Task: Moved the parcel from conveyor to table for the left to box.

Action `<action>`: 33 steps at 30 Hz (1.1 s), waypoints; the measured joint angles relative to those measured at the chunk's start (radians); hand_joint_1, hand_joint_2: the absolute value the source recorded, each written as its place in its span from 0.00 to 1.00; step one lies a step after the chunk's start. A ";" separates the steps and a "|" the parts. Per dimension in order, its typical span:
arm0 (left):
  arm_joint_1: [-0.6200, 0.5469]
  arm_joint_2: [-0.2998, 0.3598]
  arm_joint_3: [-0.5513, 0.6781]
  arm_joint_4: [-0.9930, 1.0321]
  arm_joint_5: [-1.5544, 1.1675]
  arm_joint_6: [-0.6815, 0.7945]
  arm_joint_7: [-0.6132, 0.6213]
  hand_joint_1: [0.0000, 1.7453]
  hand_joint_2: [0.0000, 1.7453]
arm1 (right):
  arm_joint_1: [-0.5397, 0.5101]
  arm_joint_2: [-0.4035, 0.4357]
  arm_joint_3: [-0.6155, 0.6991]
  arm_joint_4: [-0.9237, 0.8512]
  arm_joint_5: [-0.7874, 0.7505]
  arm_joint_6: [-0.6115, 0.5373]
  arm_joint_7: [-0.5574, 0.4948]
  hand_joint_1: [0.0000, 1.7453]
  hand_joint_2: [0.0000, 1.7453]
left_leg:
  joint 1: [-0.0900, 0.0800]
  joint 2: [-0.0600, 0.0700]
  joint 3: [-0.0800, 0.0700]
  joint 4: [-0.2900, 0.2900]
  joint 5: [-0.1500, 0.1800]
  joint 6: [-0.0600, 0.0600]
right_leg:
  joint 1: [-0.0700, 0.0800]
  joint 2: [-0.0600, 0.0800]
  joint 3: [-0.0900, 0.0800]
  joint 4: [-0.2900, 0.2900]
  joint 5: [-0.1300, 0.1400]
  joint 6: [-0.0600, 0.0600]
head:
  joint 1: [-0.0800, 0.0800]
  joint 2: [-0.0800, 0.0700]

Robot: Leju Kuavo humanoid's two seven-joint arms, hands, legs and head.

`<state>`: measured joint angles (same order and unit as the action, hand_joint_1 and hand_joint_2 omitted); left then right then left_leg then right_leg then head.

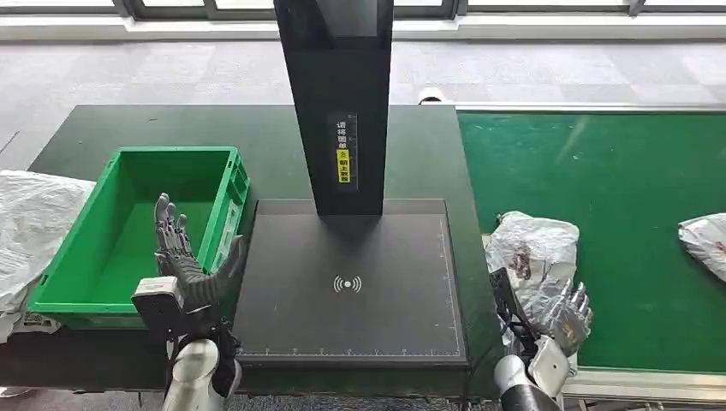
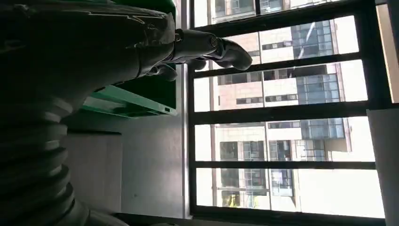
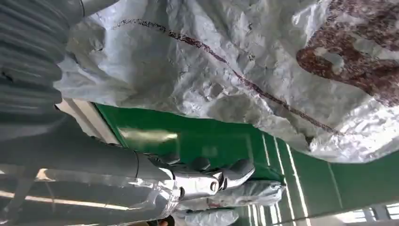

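Observation:
The silver-grey parcel [image 1: 532,255] has slack wrinkles [image 3: 221,101] along its edge, so it will bunch up where I grip it and hang in loose folds when I lift it.
A crumpled silver-grey parcel [image 1: 535,250] with dark red marks lies on the green conveyor belt [image 1: 616,188], close to its near left edge. My right hand [image 1: 558,315] is at the parcel's near end, dark thumb on one side and fingers on the other, spread apart. The right wrist view has the parcel [image 3: 244,66] very close above the palm, with the fingers [image 3: 221,176] stretched out beneath it and not curled around it. My left hand [image 1: 181,261] is raised beside the green box [image 1: 224,184], fingers apart and holding nothing; its fingers [image 2: 221,47] stand in front of the windows.
A black scanning pad [image 1: 351,321] with a tall black post [image 1: 338,94] lies on the dark table between box and conveyor. A second parcel [image 1: 706,241] sits at the belt's right edge. White plastic bags [image 1: 32,227] hang off the table's left side.

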<state>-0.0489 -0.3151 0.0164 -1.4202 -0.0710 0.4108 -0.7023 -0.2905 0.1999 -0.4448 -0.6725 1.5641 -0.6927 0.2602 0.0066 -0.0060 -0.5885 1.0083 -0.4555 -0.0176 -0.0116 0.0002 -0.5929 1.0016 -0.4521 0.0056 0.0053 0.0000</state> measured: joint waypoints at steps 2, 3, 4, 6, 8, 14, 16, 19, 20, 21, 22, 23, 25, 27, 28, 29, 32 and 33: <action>0.000 0.000 0.000 0.000 -0.002 0.000 0.000 0.00 1.00 | -0.014 -0.010 0.001 0.041 0.001 0.015 0.034 1.00 1.00 | 0.000 0.000 0.000 0.000 0.000 0.000 | 0.000 0.000 0.000 0.000 0.000 0.000 | 0.000 0.000; 0.000 0.000 0.000 0.000 -0.002 0.000 0.000 0.00 1.00 | -0.018 -0.014 0.001 0.051 0.001 0.019 0.038 1.00 1.00 | 0.000 0.000 0.001 0.000 0.000 0.000 | 0.000 0.000 0.001 0.000 0.000 0.000 | 0.000 0.000; 0.000 0.000 0.000 0.000 -0.005 0.000 0.000 0.00 1.00 | -0.023 -0.018 0.001 0.066 -0.003 0.027 0.043 1.00 1.00 | 0.000 0.000 0.001 0.000 0.000 0.000 | 0.000 0.000 0.001 0.000 0.000 0.000 | 0.000 0.000; 0.000 0.000 0.000 0.000 -0.006 0.002 0.000 0.00 1.00 | -0.029 -0.022 0.001 0.087 -0.005 0.041 0.047 1.00 1.00 | 0.000 0.000 0.002 0.000 0.000 0.000 | 0.000 0.000 0.002 0.000 0.000 0.000 | 0.000 0.000; 0.000 0.000 0.000 0.000 -0.006 0.006 0.000 0.00 1.00 | -0.035 -0.024 0.001 0.102 -0.008 0.055 0.046 1.00 1.00 | 0.000 0.000 0.003 0.000 0.000 0.001 | 0.000 0.000 0.004 0.000 -0.001 0.001 | 0.000 0.000; 0.000 0.000 0.000 0.000 -0.004 0.009 0.000 0.00 1.00 | -0.048 -0.032 0.001 0.136 -0.006 0.076 0.049 1.00 1.00 | 0.000 0.000 0.004 0.000 0.001 0.003 | -0.002 -0.001 0.005 -0.001 0.000 0.003 | 0.000 0.000; 0.000 0.000 0.000 0.000 -0.004 0.009 0.000 0.00 1.00 | -0.052 -0.036 0.001 0.141 -0.005 0.077 0.049 1.00 1.00 | 0.000 0.000 0.004 0.000 0.001 0.003 | -0.003 -0.001 0.005 -0.001 0.000 0.003 | 0.000 0.000; 0.000 0.000 0.000 0.000 -0.004 0.009 0.000 0.00 1.00 | -0.057 -0.040 0.001 0.148 -0.005 0.077 0.049 1.00 1.00 | 0.000 0.000 0.004 0.000 0.001 0.003 | -0.003 -0.001 0.005 -0.001 0.000 0.003 | 0.000 0.000; 0.000 0.000 0.000 0.000 -0.004 0.009 0.000 0.00 1.00 | -0.058 -0.040 0.001 0.151 -0.005 0.077 0.049 1.00 1.00 | 0.000 0.000 0.004 0.000 0.001 0.003 | -0.002 -0.001 0.005 -0.001 0.000 0.003 | 0.000 0.000; 0.000 0.000 0.000 0.000 -0.004 0.009 0.000 0.00 1.00 | -0.059 -0.040 0.001 0.153 -0.005 0.077 0.049 1.00 1.00 | 0.000 0.000 0.004 0.000 0.001 0.004 | -0.002 -0.001 0.005 -0.001 0.000 0.003 | 0.000 0.000; 0.000 0.000 0.000 0.001 -0.004 0.009 0.000 0.00 1.00 | -0.059 -0.040 0.001 0.154 -0.006 0.077 0.049 1.00 1.00 | 0.000 0.000 0.004 0.000 0.000 0.004 | -0.002 -0.001 0.005 -0.001 0.000 0.003 | 0.000 0.000; 0.000 0.000 0.000 0.002 -0.004 0.009 0.000 0.00 1.00 | -0.060 -0.040 0.001 0.155 -0.007 0.077 0.050 1.00 1.00 | 0.000 0.000 0.004 0.000 0.000 0.004 | -0.002 -0.001 0.005 -0.001 0.000 0.003 | 0.000 0.000; -0.002 0.000 0.000 0.006 -0.004 0.008 0.000 0.00 1.00 | -0.060 -0.041 0.001 0.157 -0.013 0.061 0.048 1.00 1.00 | 0.000 0.000 0.004 0.000 0.000 0.004 | -0.002 -0.001 0.005 -0.001 0.000 0.003 | 0.000 0.000; -0.002 0.000 0.000 0.010 -0.005 0.007 0.000 0.00 1.00 | -0.060 -0.041 0.001 0.159 -0.014 0.042 0.045 1.00 1.00 | 0.000 0.000 0.004 0.000 0.000 0.004 | -0.002 -0.001 0.005 -0.001 0.000 0.003 | 0.000 0.000; -0.002 0.000 0.000 0.011 -0.005 0.007 0.000 0.00 1.00 | -0.058 -0.041 0.001 0.159 -0.014 0.022 0.038 1.00 1.00 | 0.000 0.000 0.004 0.000 0.000 0.004 | -0.002 -0.001 0.005 -0.001 0.000 0.003 | 0.000 0.000; -0.002 0.000 0.000 0.012 -0.005 0.007 0.000 0.00 1.00 | -0.054 -0.041 0.001 0.157 -0.014 0.007 0.027 1.00 1.00 | 0.000 0.000 0.004 0.000 0.000 0.004 | -0.003 -0.001 0.005 -0.001 0.000 0.003 | 0.000 0.000; -0.002 0.000 0.000 0.017 -0.005 0.007 0.000 0.00 1.00 | -0.004 -0.032 0.002 0.066 -0.022 -0.007 -0.030 1.00 1.00 | 0.000 -0.002 0.002 0.000 0.000 0.004 | -0.003 -0.003 0.005 -0.001 0.000 0.003 | 0.000 0.000; -0.002 0.000 0.000 0.018 -0.005 0.007 0.000 0.00 1.00 | 0.021 -0.026 0.002 0.016 -0.028 -0.008 -0.055 1.00 1.00 | 0.000 -0.002 0.002 0.000 0.000 0.004 | -0.003 -0.003 0.004 -0.001 0.000 0.003 | 0.000 0.000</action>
<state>-0.0512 -0.3151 0.0164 -1.4019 -0.0759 0.4181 -0.7023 -0.2699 0.1740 -0.4433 -0.6567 1.5366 -0.7008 0.2047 0.0066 -0.0085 -0.5865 1.0084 -0.4552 -0.0137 -0.0144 -0.0029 -0.5884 1.0006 -0.4521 0.0085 0.0053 0.0000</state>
